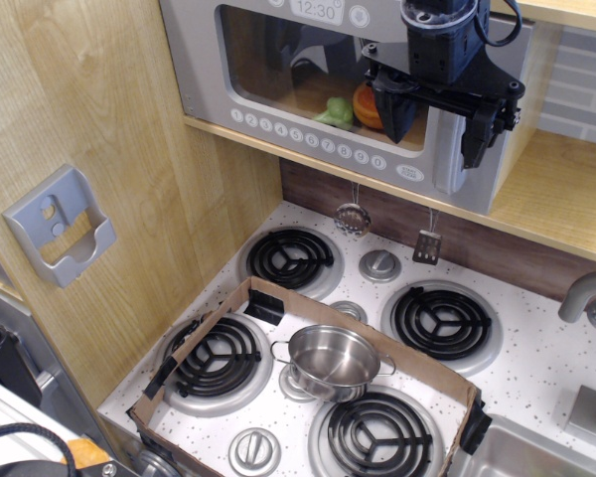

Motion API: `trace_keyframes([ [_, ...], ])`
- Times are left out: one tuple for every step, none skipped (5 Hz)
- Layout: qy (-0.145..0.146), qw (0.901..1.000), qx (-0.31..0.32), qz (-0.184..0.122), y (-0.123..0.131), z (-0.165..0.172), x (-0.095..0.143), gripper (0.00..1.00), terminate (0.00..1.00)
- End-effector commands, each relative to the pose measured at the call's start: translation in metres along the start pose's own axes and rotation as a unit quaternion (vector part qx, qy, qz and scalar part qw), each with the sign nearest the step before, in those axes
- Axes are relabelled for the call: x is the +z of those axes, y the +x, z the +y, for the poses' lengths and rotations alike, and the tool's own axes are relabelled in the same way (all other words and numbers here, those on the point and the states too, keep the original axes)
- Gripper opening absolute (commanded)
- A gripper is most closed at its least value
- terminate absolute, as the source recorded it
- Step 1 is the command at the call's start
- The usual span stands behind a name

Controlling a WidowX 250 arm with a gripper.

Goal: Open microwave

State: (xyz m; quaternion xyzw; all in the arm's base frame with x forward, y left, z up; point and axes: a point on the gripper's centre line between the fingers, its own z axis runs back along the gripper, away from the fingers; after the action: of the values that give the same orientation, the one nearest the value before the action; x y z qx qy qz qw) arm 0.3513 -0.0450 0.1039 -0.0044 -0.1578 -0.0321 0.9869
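Observation:
My gripper will swing the whole microwave door [323, 84] out sideways when it pulls, because the clock and buttons [311, 141] are on the same panel as the vertical grey handle.
The silver-grey microwave [278, 60] sits on a wooden shelf at the top of the view. Its door is shut. A clock reads 12:30 above the clear window, and round white buttons [308, 139] run along the bottom. Green and orange toy food [350, 107] shows through the window. The vertical grey handle [447, 149] is on the door's right side. My black gripper [435, 127] hangs in front of it, open, with one finger on each side of the handle. I cannot tell whether the fingers touch it.
Below is a toy stove top [536, 368] with four coil burners. A steel pot [333, 360] sits in a cardboard frame [209, 333]. A ladle and a spatula [427, 243] hang under the shelf. A grey wall holder [60, 227] is on the left panel. A faucet [586, 293] is at right.

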Motion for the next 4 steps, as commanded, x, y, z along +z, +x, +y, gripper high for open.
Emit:
trace_keyframes([
  [-0.004,0.9993,-0.027,-0.027,0.02,0.015,0.005,1.0,0.0],
  [-0.002,0.999,-0.037,-0.026,0.028,0.02,0.006,1.0,0.0],
  [0.01,0.9985,-0.035,-0.041,0.032,0.022,0.008,0.0,0.0],
  [0.021,0.9979,0.002,-0.062,0.025,0.02,0.011,0.0,0.0],
])
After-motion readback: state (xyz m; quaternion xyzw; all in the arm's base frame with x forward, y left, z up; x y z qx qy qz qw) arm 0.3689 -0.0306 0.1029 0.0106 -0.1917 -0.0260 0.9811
